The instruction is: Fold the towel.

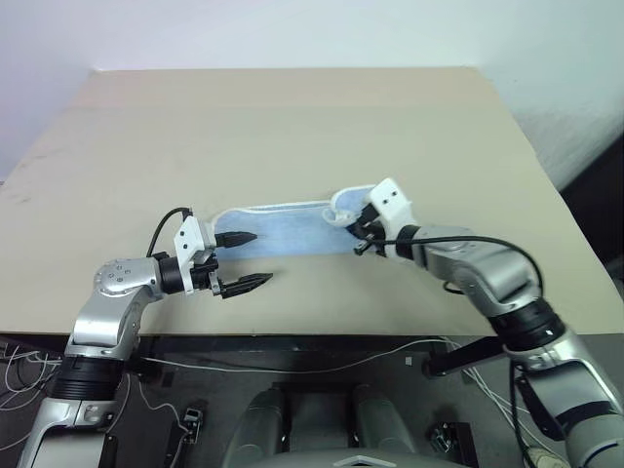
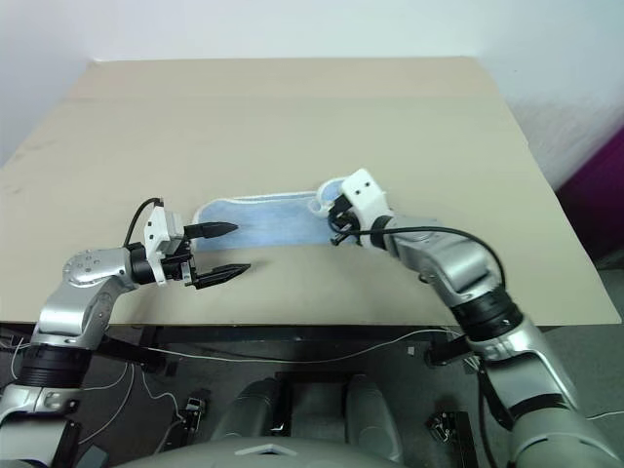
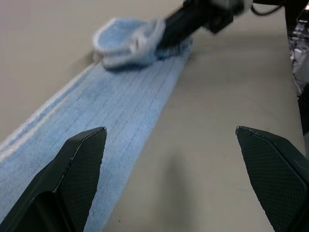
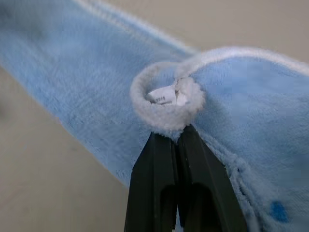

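My gripper will fold the towel over and it will stay bent in a compact pad, because the towel's lifted end (image 1: pixel 346 206) curls limply over the strip of the towel.
The towel (image 1: pixel 283 229), light blue with white edging, lies as a long narrow strip across the tan table (image 1: pixel 292 127). My right gripper (image 1: pixel 359 234) is shut on the towel's right end, next to a small white loop (image 4: pixel 166 99). That end is lifted and curled over the strip. My left gripper (image 1: pixel 250 261) stands open at the towel's left end, low over the table. One of its fingers (image 3: pixel 82 159) is over the cloth and the other is over bare table in front of it. Nothing is between its fingers.
The table's front edge (image 1: pixel 292 336) runs just below both grippers, with cables (image 1: pixel 292 366) on the floor under it. Bare tabletop stretches behind the towel to the far edge (image 1: pixel 292 70). The right side edge (image 1: pixel 575 224) borders a dark gap.
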